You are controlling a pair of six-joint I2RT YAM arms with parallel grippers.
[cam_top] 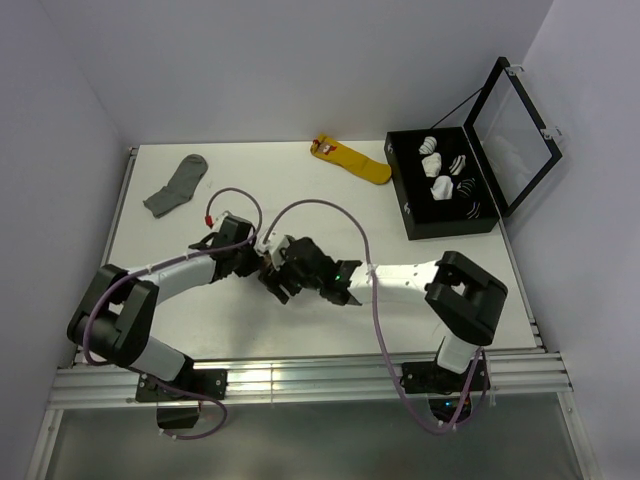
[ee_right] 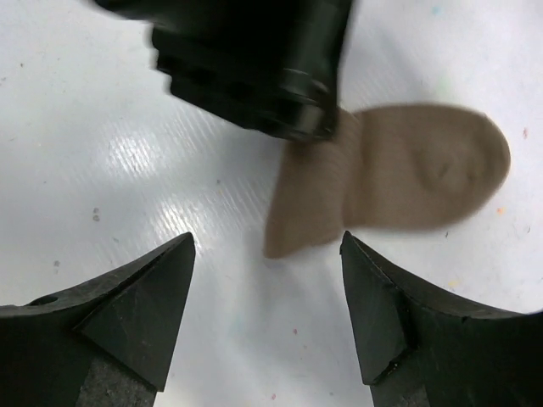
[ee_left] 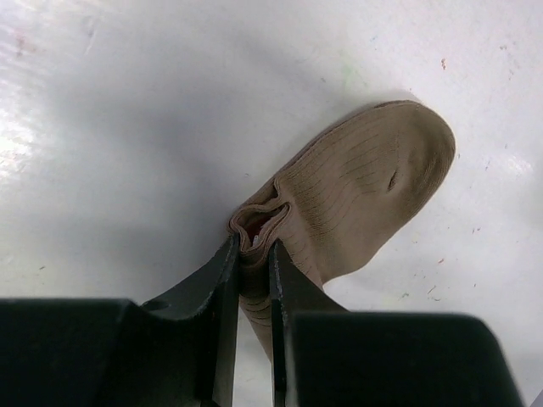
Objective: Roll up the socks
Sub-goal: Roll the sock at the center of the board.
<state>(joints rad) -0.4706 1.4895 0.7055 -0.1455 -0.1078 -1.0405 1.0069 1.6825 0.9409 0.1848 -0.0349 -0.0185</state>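
The sock's bunched cuff (ee_left: 259, 217) is pinched shut in my left gripper, so my right gripper should hold the folded strip's loose end (ee_right: 286, 237) before my left gripper opens and moves away.
The tan-brown sock (ee_left: 365, 186) lies on the white table, its rounded toe pointing away in the left wrist view. My left gripper (ee_left: 252, 254) is shut on the bunched cuff end of the sock; a trace of red and white shows inside the fold. In the right wrist view the sock (ee_right: 407, 178) lies ahead, partly hidden by the left gripper's black body. My right gripper (ee_right: 267, 254) is open and empty just short of the sock. In the top view both grippers meet at the table's middle (cam_top: 272, 265), and they hide the sock.
A plain grey sock (cam_top: 175, 187) lies at the back left. A yellow sock with a red tag (cam_top: 350, 158) lies at the back middle. An open black case (cam_top: 440, 185) holding several rolled socks stands at the back right.
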